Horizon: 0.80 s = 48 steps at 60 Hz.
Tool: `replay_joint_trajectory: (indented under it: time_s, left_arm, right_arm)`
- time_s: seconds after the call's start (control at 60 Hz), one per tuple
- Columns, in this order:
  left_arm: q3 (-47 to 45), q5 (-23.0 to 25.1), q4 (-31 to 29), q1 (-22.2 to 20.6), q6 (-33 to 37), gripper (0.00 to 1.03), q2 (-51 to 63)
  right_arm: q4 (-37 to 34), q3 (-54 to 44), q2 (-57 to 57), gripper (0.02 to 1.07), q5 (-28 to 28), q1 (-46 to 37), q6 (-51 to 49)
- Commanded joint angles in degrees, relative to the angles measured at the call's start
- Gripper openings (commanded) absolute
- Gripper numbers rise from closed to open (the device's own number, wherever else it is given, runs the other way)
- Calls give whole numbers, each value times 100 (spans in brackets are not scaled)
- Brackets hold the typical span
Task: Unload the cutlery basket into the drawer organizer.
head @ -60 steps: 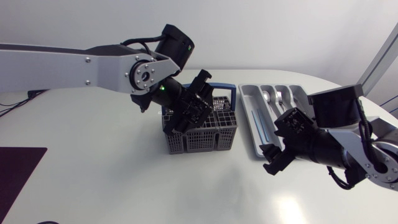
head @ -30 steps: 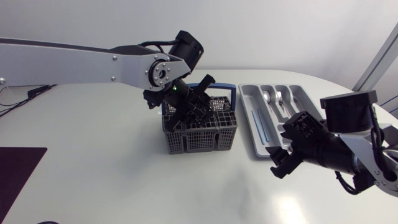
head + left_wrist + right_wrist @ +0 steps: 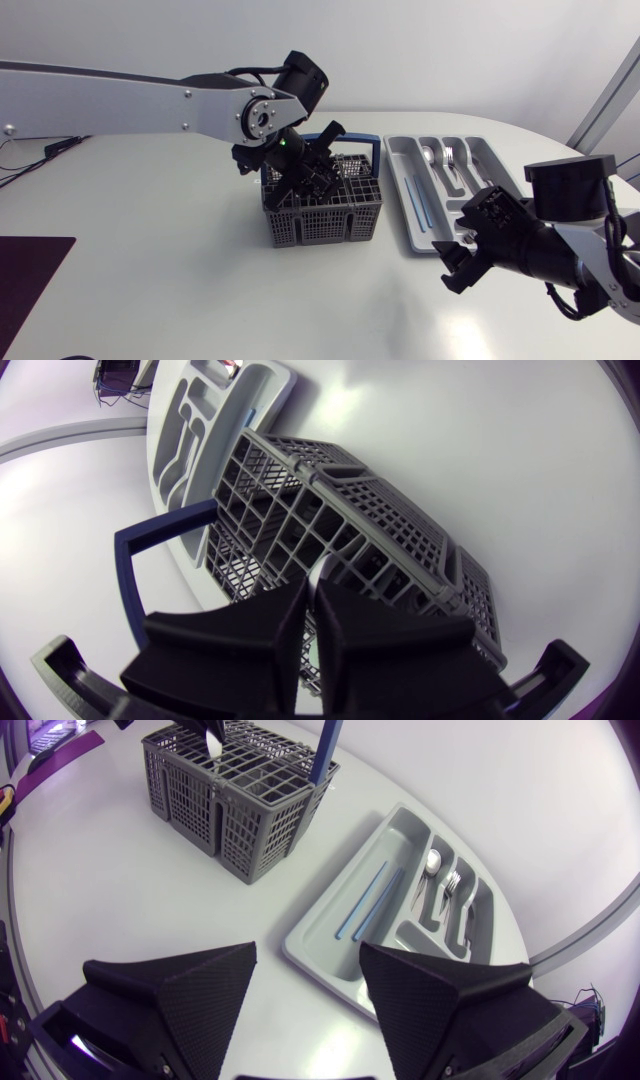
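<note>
A white rounded end (image 3: 213, 744) is in sight at my left gripper's fingers above the basket. I should expect a long spoon handle to be hidden below.
The grey mesh cutlery basket (image 3: 322, 212) with a blue handle (image 3: 375, 150) stands mid-table. My left gripper (image 3: 305, 185) reaches down into its top. In the left wrist view this gripper (image 3: 311, 595) is shut on a white plastic spoon (image 3: 318, 572) above the basket's cells (image 3: 400, 520). The grey drawer organizer (image 3: 398, 190) lies to the right of the basket, with a spoon (image 3: 428, 155), a fork (image 3: 450, 155) and blue sticks (image 3: 415, 200) in it. My right gripper (image 3: 462, 243) hovers open and empty near the organizer's front corner (image 3: 310, 945).
A dark purple mat (image 3: 25, 275) lies at the table's front left edge. Bare white tabletop spreads in front of the basket and left of it. From the right wrist view the basket (image 3: 240, 810) sits ahead of the open right gripper (image 3: 305, 980), to the left of the organizer.
My left gripper has closed on the white plastic spoon above the basket's cells after shifting slightly right. My right arm has drawn back toward the front right, still open.
</note>
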Motion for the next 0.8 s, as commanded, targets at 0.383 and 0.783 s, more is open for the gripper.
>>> replay_joint_trajectory:
  time_s: [0.383,0.783]
  left_arm:
    - [-18,-94,-14,-10,137,3,-613]
    - [-590,-182,-14,-10,84,3,-1615]
  right_arm:
    - [-195,-176,-370,77,-76,-23,-115]
    - [-441,-202,-766,77,-32,91,-18]
